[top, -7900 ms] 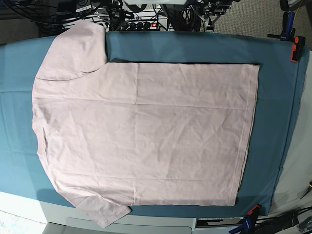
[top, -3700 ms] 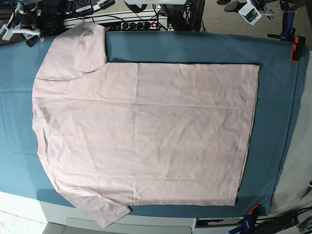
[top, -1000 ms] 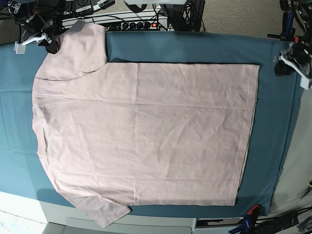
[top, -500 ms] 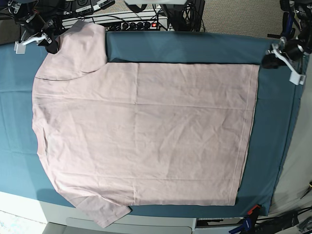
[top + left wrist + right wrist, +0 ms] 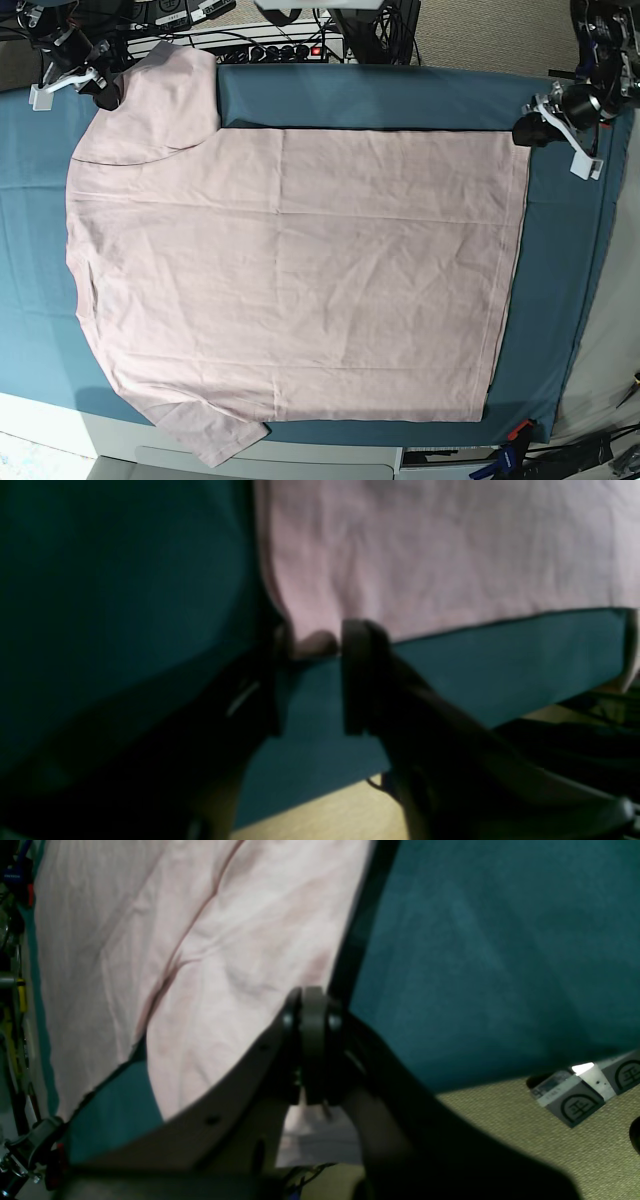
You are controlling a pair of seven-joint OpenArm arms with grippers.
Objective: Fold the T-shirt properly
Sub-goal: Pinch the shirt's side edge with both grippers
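Note:
The T-shirt's far sleeve (image 5: 215,438) droops over the far edge of the cloth, so the robot's left gripper should first pinch the hem's near corner (image 5: 518,143) and help draw the T-shirt toward the cloth's near edge.
The pale pink T-shirt (image 5: 300,270) lies spread flat, plain side up, on the teal table cloth (image 5: 400,95), neck to my right and hem to my left. My left gripper (image 5: 527,131) is at the hem's near corner. In the left wrist view its jaws (image 5: 315,680) stand apart, and the T-shirt (image 5: 450,555) has its corner between the fingertips. My right gripper (image 5: 105,93) sits at the outer edge of the near sleeve. In the right wrist view it (image 5: 312,1010) is shut, pinching the sleeve edge of the T-shirt (image 5: 200,940).
Cables and a power strip (image 5: 280,45) run along the table's near edge. An orange clamp (image 5: 517,432) holds the cloth at the far left corner. The far sleeve hangs over the far edge. A small white box (image 5: 575,1097) lies on the floor.
My left gripper has moved in from the left onto the hem's near corner, jaws still apart. The right gripper has moved to the near sleeve, and the T-shirt has not moved.

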